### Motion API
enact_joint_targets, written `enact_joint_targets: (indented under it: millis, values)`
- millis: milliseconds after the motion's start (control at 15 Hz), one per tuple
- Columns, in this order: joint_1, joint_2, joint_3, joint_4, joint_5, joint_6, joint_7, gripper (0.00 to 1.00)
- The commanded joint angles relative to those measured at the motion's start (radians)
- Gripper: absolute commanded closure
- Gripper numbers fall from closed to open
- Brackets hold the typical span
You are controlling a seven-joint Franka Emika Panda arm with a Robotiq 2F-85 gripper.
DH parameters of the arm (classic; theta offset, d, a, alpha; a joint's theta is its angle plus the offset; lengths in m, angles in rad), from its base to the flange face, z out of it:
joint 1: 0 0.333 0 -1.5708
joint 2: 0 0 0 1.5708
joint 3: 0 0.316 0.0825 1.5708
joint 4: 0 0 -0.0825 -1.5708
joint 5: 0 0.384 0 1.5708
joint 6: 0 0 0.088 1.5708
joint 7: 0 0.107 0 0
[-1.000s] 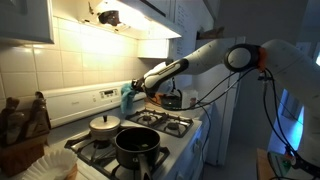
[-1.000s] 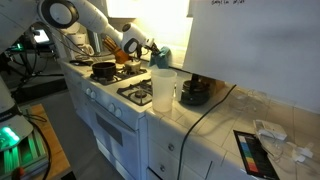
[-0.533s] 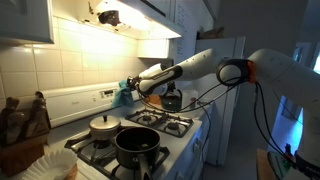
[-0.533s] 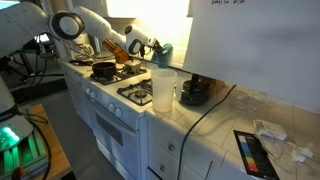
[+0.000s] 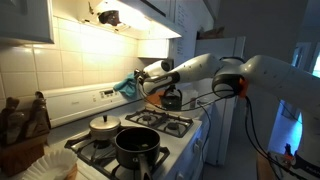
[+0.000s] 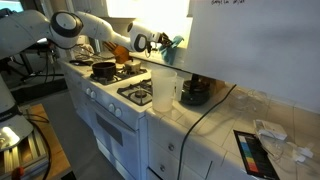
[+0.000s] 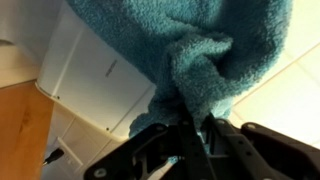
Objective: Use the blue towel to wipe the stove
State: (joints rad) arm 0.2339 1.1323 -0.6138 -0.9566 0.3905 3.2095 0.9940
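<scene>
The blue towel (image 5: 128, 88) is hanging high by the tiled wall, behind the burners (image 5: 150, 119). Next, my gripper should dip a little and carry it to my left along the stove's back panel.
My gripper (image 5: 143, 76) is shut on the blue towel (image 5: 127, 87) and holds it in the air above the back of the white stove (image 5: 150, 128), near the tiled wall. In an exterior view the towel (image 6: 172, 45) hangs from the gripper (image 6: 158, 43) above the stove (image 6: 128, 92). In the wrist view the towel (image 7: 190, 50) fills the upper frame, pinched between the dark fingers (image 7: 196, 128).
A black pot (image 5: 136, 144) and a lidded silver pot (image 5: 104, 126) sit on the burners. A clear pitcher (image 6: 163, 89) and a dark appliance (image 6: 196, 92) stand on the counter beside the stove. A wooden knife block (image 5: 22, 125) stands on the far counter.
The gripper has lifted the towel higher and swung it toward the wall; the arm has stretched further across the stove.
</scene>
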Motion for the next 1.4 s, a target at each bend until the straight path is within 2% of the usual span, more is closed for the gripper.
enact_joint_targets:
  millis: [0, 133, 200, 400, 533, 867, 1000, 1133, 1200, 1333]
  values:
    - [0.057, 0.065, -0.222, -0.035, 0.067, -0.031, 0.147, 0.97]
    - [0.071, 0.095, -0.278, -0.046, 0.068, -0.065, 0.201, 0.97]
    - [0.071, 0.104, -0.278, -0.043, 0.061, -0.074, 0.215, 0.97]
    - [0.037, 0.122, -0.171, 0.021, 0.043, -0.054, 0.199, 0.97]
    - [0.013, 0.122, -0.072, 0.075, 0.032, -0.035, 0.17, 0.97]
    - [-0.046, 0.134, 0.121, 0.215, 0.001, 0.001, 0.098, 0.97]
    - [-0.083, 0.142, 0.226, 0.277, -0.007, 0.004, 0.048, 0.97]
    - [-0.119, 0.147, 0.356, 0.331, -0.016, -0.008, -0.016, 0.97]
    - [-0.141, 0.149, 0.454, 0.363, -0.027, -0.021, -0.066, 0.97]
    - [-0.157, 0.167, 0.608, 0.422, -0.041, -0.065, -0.142, 0.97]
